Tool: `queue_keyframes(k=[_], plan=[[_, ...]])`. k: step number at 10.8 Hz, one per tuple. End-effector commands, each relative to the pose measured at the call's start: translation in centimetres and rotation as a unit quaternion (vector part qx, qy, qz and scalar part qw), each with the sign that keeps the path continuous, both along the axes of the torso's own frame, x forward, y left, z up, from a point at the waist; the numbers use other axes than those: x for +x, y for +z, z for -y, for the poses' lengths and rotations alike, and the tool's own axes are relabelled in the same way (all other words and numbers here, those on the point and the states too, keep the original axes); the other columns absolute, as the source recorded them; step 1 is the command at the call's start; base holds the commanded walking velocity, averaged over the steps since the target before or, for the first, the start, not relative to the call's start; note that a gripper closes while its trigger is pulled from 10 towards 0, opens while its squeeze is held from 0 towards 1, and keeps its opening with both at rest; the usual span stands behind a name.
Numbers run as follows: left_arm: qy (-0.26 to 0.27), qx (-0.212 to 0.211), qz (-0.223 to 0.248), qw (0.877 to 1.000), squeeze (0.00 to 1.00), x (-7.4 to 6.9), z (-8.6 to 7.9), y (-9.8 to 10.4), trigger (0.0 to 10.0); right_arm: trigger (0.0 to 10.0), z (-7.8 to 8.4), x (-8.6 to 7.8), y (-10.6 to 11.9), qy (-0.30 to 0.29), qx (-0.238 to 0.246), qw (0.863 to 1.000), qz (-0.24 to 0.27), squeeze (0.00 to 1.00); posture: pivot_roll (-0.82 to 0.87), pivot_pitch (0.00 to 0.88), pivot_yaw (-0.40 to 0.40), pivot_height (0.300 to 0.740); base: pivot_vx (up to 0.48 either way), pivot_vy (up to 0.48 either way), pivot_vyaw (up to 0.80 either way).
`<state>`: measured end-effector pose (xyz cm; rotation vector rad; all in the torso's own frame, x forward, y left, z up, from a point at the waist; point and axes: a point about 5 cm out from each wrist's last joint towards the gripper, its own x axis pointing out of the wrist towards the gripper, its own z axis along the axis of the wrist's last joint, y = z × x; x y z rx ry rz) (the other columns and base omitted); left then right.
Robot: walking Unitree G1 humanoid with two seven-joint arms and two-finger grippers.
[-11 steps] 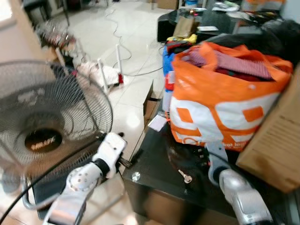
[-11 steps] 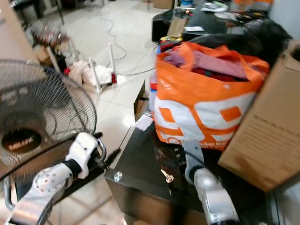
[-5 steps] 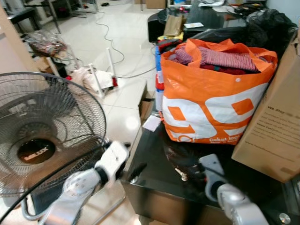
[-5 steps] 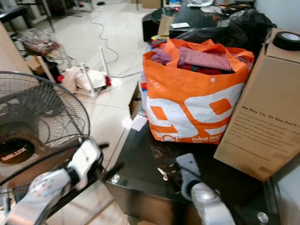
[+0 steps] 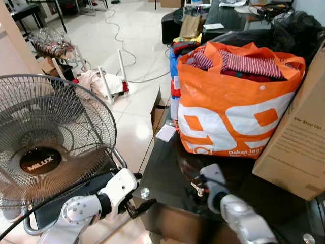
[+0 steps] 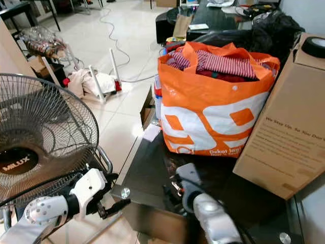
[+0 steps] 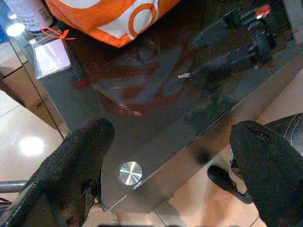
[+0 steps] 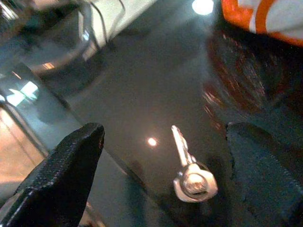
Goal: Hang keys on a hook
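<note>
My gripper should expect a ring to loop over the hook when it hangs the key, since a thin arc (image 8: 204, 166) curves beside the silver key's head (image 8: 195, 183).
A small silver key (image 8: 190, 174) lies flat on the black glass table (image 5: 162, 175), near its front left corner. My right gripper (image 8: 165, 137) hovers just over it, open, with the key between its two black fingers (image 8: 66, 179) and nothing gripped. From the head, that gripper (image 5: 197, 186) is at the table's front edge, by the key (image 6: 175, 186). My left gripper (image 7: 170, 137) is open and empty, held low beside the table's front left corner (image 5: 140, 205), near a round metal stud (image 7: 129, 172).
A full orange and white bag (image 5: 231, 109) stands behind the key. A cardboard box (image 5: 299, 147) is at the right. A large standing fan (image 5: 48, 137) is close on the left. A white tag (image 5: 166, 133) lies on the table's left edge. Cables cross the tiled floor (image 5: 137, 51).
The camera has shifted. My right gripper has moved left over the key. My left gripper has dropped lower by the table's corner.
</note>
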<state>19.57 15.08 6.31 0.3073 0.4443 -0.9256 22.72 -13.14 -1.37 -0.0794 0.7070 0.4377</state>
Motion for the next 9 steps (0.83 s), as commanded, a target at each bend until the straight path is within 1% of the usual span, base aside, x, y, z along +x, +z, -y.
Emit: queue_keyframes(k=[1,2,3,4,5,6,7,9], plan=[[-0.005,0.004,0.004,1.0,0.0,0.1,-0.2,0.4,10.0,10.0,0.3,0.2,-0.5,-0.008,-0.028,1.0,-0.003,1.0,-0.11,0.0,0.059,0.74,0.0,0.0,0.0],[-0.007,0.005,0.003,1.0,0.0,0.1,-0.2,0.5,10.0,10.0,0.2,0.0,-1.5,-0.006,-0.04,0.999,-0.024,0.81,-0.11,0.0,0.065,0.74,0.0,0.0,0.0],[-0.009,0.005,0.002,1.0,0.0,0.1,-0.2,0.5,10.0,10.0,-0.1,-0.3,-2.0,0.003,-0.038,0.999,-0.033,0.0,-0.11,0.0,0.067,0.74,0.0,0.0,0.0],[-0.012,0.006,0.002,1.0,0.0,0.2,-0.2,0.5,10.0,10.0,-0.6,-0.5,-2.4,0.012,-0.026,0.999,-0.039,0.0,-0.11,0.0,0.069,0.74,0.0,0.0,0.0],[-0.014,0.006,0.002,1.0,0.0,0.2,-0.2,0.5,10.0,10.0,-0.8,-0.5,-2.6,0.011,-0.027,0.999,-0.041,0.0,-0.11,0.0,0.069,0.74,0.0,0.0,0.0],[-0.014,0.006,0.001,1.0,0.0,0.3,-0.2,0.5,10.0,3.1,-0.7,-0.4,-2.8,0.007,-0.029,0.999,-0.043,0.0,-0.1,0.0,0.069,0.74,0.0,0.0,0.0],[-0.014,0.006,0.001,1.0,0.0,0.3,-0.3,0.5,10.0,0.0,-0.7,-0.4,-2.8,0.007,-0.03,0.999,-0.043,0.0,-0.1,0.0,0.068,0.74,0.0,0.0,0.0],[-0.014,0.006,0.001,1.0,0.0,0.3,-0.4,0.4,10.0,0.0,-0.8,-0.1,-2.9,0.007,-0.021,0.999,-0.035,0.0,-0.1,0.0,0.067,0.74,0.0,0.0,0.0]])
